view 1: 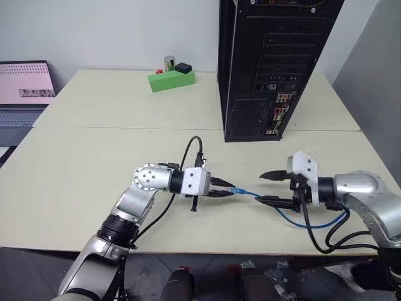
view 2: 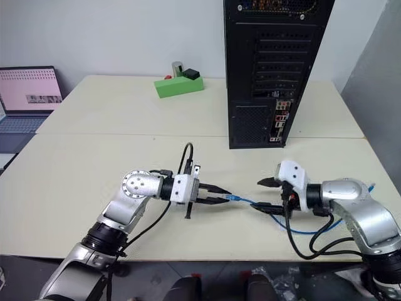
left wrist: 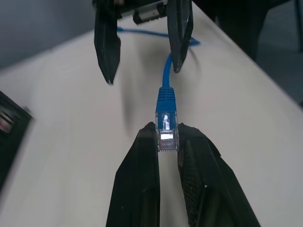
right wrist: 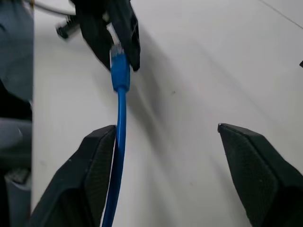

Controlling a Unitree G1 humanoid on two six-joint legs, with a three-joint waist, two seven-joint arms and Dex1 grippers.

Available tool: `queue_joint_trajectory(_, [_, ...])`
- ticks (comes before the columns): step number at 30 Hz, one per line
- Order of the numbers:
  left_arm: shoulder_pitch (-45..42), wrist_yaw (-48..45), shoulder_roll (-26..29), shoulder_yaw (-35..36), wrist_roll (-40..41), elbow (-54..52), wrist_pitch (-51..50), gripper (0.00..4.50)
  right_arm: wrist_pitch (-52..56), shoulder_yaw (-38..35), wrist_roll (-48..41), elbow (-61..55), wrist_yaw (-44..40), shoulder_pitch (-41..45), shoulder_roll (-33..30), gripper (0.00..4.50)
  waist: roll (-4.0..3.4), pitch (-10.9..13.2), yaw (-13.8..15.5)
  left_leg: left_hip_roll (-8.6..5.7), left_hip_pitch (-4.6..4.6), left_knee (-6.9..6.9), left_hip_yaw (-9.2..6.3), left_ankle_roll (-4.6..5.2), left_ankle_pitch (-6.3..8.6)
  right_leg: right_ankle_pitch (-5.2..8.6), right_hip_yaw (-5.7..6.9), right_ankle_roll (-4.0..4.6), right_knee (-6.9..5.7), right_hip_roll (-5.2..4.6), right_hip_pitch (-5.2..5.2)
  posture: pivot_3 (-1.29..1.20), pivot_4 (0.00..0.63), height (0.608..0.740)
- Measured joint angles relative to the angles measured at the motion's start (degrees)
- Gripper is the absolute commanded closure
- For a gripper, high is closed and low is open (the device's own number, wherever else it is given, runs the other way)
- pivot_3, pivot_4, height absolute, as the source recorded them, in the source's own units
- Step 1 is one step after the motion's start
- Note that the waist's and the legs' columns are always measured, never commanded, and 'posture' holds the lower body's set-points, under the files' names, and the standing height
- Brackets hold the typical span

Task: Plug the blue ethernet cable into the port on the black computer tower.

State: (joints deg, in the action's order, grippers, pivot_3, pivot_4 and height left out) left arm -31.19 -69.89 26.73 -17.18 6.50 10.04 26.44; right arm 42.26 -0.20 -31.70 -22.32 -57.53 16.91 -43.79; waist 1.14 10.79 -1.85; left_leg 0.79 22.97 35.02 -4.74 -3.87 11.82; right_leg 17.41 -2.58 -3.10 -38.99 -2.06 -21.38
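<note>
I should take the blue ethernet cable (view 1: 249, 192) just behind its plug with my right gripper before I plug it in, because the clear plug (view 1: 234, 189) is pointing back into my left gripper.
My left gripper (view 1: 229, 188) is shut on the clear plug of the blue ethernet cable (left wrist: 165, 101), just above the table's front middle. The plug (left wrist: 166, 137) sits pinched between the two fingertips and points back toward the wrist. From there the cable (view 1: 249, 194) runs right, past my right gripper (view 1: 263, 188), and loops under that arm. My right gripper (right wrist: 165, 130) is open, and the cable (right wrist: 119, 123) lies along one of its fingers (right wrist: 92, 165). The black computer tower (view 1: 276, 63) stands upright at the back right, its rear sockets (view 1: 280, 114) facing me.
A green block (view 1: 171, 79) with small items on it sits at the back middle. An open laptop (view 1: 25, 94) stands off the table's far left. Black robot wires (view 1: 332, 235) hang by the right arm near the table's front edge.
</note>
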Motion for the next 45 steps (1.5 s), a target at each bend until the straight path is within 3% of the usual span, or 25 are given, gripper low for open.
queue_joint_trajectory(8, [-2.3,10.0,-0.3,1.3,-9.1,13.6,36.2,4.22,13.9,-4.8,-15.3,-1.7,8.4,-0.6,8.0,0.35,0.01,0.0,0.1,-0.03,0.02,0.03,-0.03,0.00,0.00,-0.01,0.03,-0.01,0.00,-0.02,0.01,0.00,0.150,0.740])
queue_joint_trajectory(16, [-5.1,18.8,-0.5,1.7,-15.4,19.3,44.0,4.22,17.2,-5.0,-20.7,-2.3,13.6,-0.4,11.3,0.35,0.01,0.0,0.0,-0.03,0.03,0.02,-0.04,0.01,0.00,-0.01,0.05,-0.02,-0.02,-0.01,0.00,0.00,0.150,0.740])
queue_joint_trajectory(22, [-5.6,23.6,0.2,1.6,-18.1,19.9,44.8,4.22,18.3,-5.0,-23.0,-2.3,16.2,0.0,12.3,1.44,0.01,0.0,0.0,-0.03,0.03,0.02,-0.04,0.01,0.00,-0.01,0.06,-0.02,-0.02,-0.01,0.00,0.00,0.150,0.740])
queue_joint_trajectory(35, [-5.6,29.2,1.9,-0.6,-20.5,19.6,45.4,4.22,18.3,-4.9,-24.1,-2.2,18.3,0.9,12.5,4.48,0.00,0.0,0.0,-0.03,0.03,0.02,-0.04,0.00,0.00,-0.01,0.06,-0.02,-0.03,-0.01,-0.01,0.00,0.150,0.740])
queue_joint_trajectory(45, [-5.6,33.0,2.4,-0.6,-23.1,19.4,45.3,4.22,18.5,-4.9,-24.3,-2.0,18.8,1.6,12.5,4.50,0.00,0.0,0.0,-0.03,0.03,0.02,-0.04,0.00,0.00,-0.01,0.06,-0.02,-0.03,-0.01,0.00,0.00,0.150,0.740])
